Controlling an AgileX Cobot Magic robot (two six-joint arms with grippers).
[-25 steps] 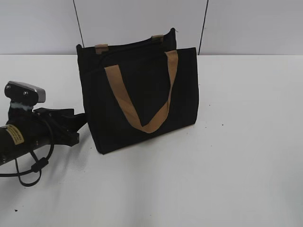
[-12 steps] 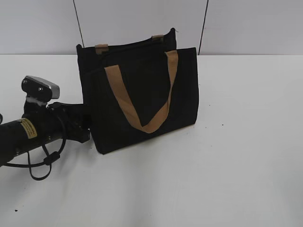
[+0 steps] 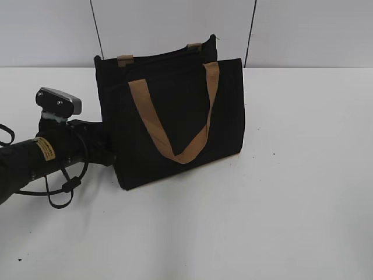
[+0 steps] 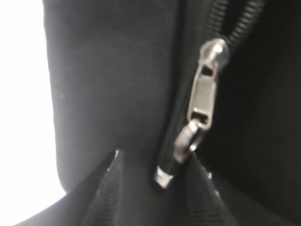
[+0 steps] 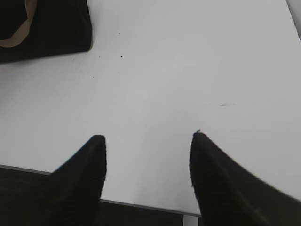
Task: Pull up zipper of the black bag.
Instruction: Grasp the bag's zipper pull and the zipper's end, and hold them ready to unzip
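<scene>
The zipper's strip (image 4: 172, 145) has a metal tip (image 4: 163, 178) at its end below the pull, so the zipper's strip will swing up as a loose tail when the robot lifts it.
The black bag (image 3: 224, 111) stands upright on the white table, its tan handle (image 3: 152, 125) hanging down the front. My left gripper (image 3: 106, 147) is pressed against the bag's left end. In the left wrist view the zipper (image 4: 242, 26) runs up the fabric, with its silvery pull tab (image 4: 202, 99) hanging down. My left gripper (image 4: 155, 153) is open, its fingers either side of the tab's lower end; the tab lies close to the right finger (image 4: 204, 193). My right gripper (image 5: 146, 135) is open and empty above bare table, away from the bag (image 5: 47, 28).
The white table (image 3: 291, 204) extends to the right of and in front of the bag. A grey wall stands behind it. The table's front edge (image 5: 141, 205) shows under my right gripper. The left arm's cable (image 3: 64, 189) loops down onto the table.
My left arm has moved right and slightly back, bringing the gripper from beside the bag to its left end. The bag and the right arm have not moved.
</scene>
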